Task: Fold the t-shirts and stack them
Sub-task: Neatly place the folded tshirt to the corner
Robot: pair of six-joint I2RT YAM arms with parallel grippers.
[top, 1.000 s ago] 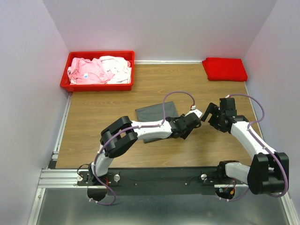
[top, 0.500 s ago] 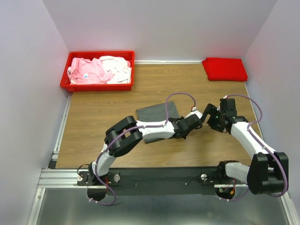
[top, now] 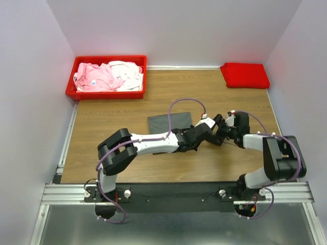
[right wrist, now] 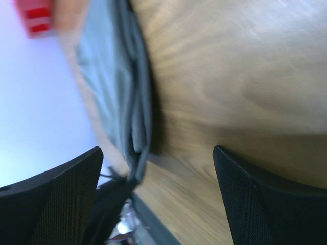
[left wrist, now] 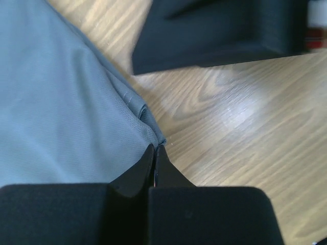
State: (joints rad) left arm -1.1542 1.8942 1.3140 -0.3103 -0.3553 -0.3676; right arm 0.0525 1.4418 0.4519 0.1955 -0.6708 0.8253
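Observation:
The grey t-shirt's corner (left wrist: 152,135) is in my left gripper and the red t-shirt (top: 246,75) is on my right gripper's side, so my right gripper should take over the grey t-shirt's corner before I stack.
The dark grey t-shirt (top: 170,122) lies folded at mid-table, partly under my left arm. My left gripper (top: 200,138) (left wrist: 155,148) is shut on the near right corner of this grey t-shirt (left wrist: 61,112). The right wrist view shows that layered corner (right wrist: 134,148) running into the black fingers. My right gripper (top: 223,133) (right wrist: 158,149) hangs low and wide open just right of the left one, facing the shirt's edge with nothing between its fingers (right wrist: 265,199). A bright red t-shirt (top: 245,75) lies folded at the far right. Pink and white t-shirts (top: 104,75) are heaped in the bin.
The red plastic bin (top: 106,95) stands at the far left corner. White walls close the table on three sides. A metal rail (top: 66,148) runs along the left edge. The two wrists are nearly touching.
My left gripper has shut on the grey t-shirt's corner. The right gripper has dropped and swung left, close to the left wrist. The left elbow has shifted left.

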